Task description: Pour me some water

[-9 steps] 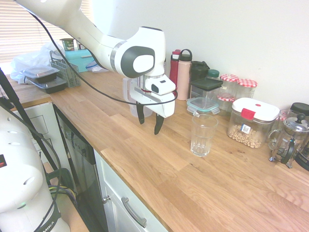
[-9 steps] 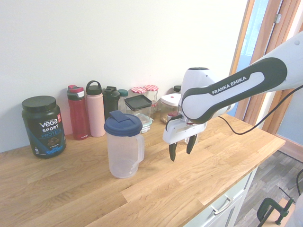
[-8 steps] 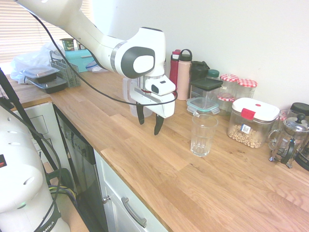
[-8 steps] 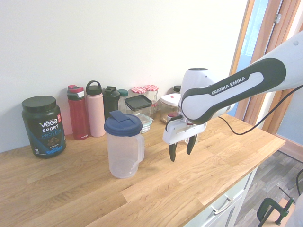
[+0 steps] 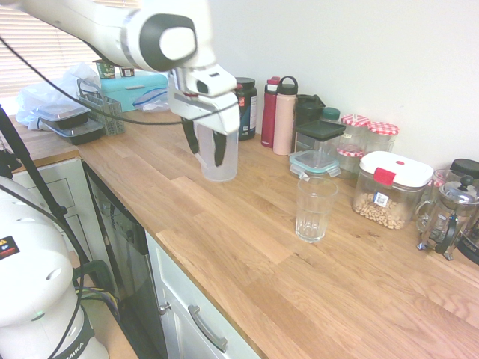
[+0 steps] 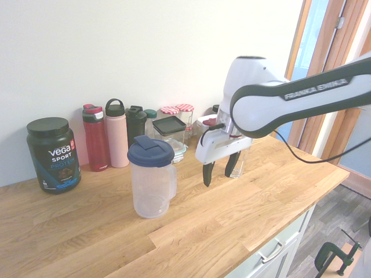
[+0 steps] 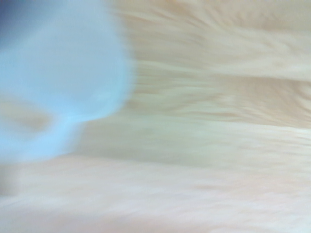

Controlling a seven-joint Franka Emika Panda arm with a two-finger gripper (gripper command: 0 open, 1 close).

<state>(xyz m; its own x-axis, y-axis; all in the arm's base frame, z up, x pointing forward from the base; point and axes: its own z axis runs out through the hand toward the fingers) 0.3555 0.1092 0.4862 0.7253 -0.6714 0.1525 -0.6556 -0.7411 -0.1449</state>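
Note:
The dark blue lid (image 6: pixel 151 153) sits flat and tight over the pitcher's rim (image 6: pixel 152 165). I expect the lid will stay on when I tip the pitcher.
A clear plastic pitcher (image 6: pixel 152 188) with a dark blue lid (image 6: pixel 151 152) stands upright on the wooden counter (image 6: pixel 191 231); the first exterior view shows the pitcher (image 5: pixel 217 172) partly behind my fingers. My gripper (image 6: pixel 219 171) hangs open and empty above the counter, just beside the pitcher's handle and apart from it. The first exterior view also has the gripper (image 5: pixel 203 146) open. The empty ribbed glass (image 5: pixel 314 209) stands further along the counter, half hidden behind my gripper as the glass (image 6: pixel 239 164) in the second exterior view. A blurred pale blue pitcher (image 7: pixel 58 82) fills one side of the wrist view.
Along the wall stand a black Vega tub (image 6: pixel 53 154), a red bottle (image 6: pixel 95 138), a pink bottle (image 6: pixel 116 133), a black bottle (image 6: pixel 136 123), jars and lidded containers (image 5: pixel 391 188), and a French press (image 5: pixel 449 217). A dish rack (image 5: pixel 101 108) and trays sit at the far end.
My gripper swung away from the glass toward the pitcher and rose a little. It stayed open. Pitcher and glass have not moved.

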